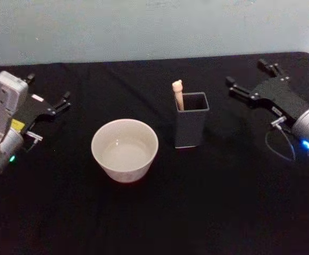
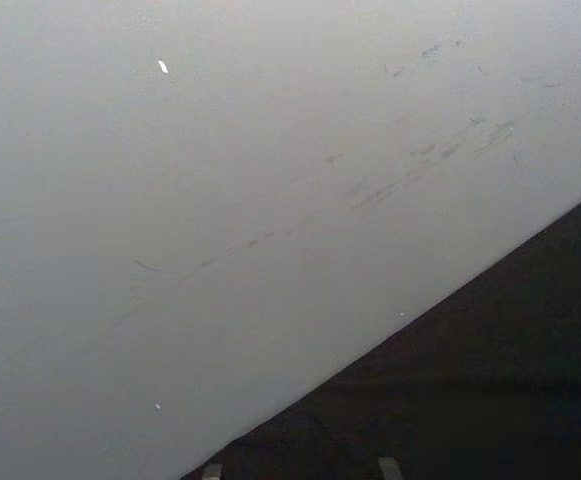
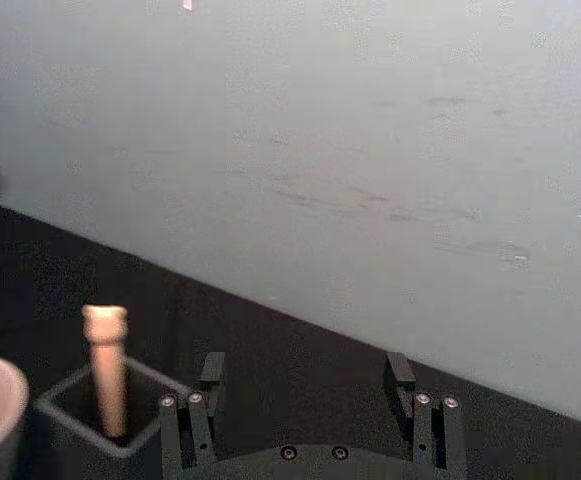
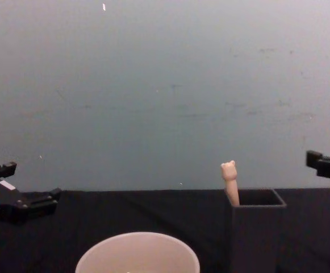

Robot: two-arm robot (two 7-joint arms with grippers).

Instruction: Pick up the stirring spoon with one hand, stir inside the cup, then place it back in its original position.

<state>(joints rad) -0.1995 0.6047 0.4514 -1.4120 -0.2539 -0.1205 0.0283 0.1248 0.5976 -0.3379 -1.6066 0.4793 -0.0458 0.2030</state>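
Note:
A wide gap (image 4: 260, 197) shows beside the beige handle in the holder. I therefore expect the stirring spoon (image 4: 230, 182) to slide straight up and out when I lift it.
The stirring spoon (image 1: 178, 94) stands in the dark grey square holder (image 1: 190, 130), with its beige bear-topped handle (image 4: 230, 182) sticking out above the rim. The cream bowl (image 1: 125, 150) sits on the table just left of the holder (image 4: 258, 233). My right gripper (image 1: 245, 72) hovers open to the right of the holder, apart from it. In the right wrist view that gripper (image 3: 306, 372) has nothing between its fingers, and the spoon (image 3: 105, 365) lies off to one side. My left gripper (image 1: 50, 90) is parked open at the far left.
A black cloth (image 1: 223, 202) covers the table, and a pale wall (image 4: 165, 85) rises right behind its far edge. Bare cloth lies in front of the bowl (image 4: 137, 253) and between the holder and the right gripper.

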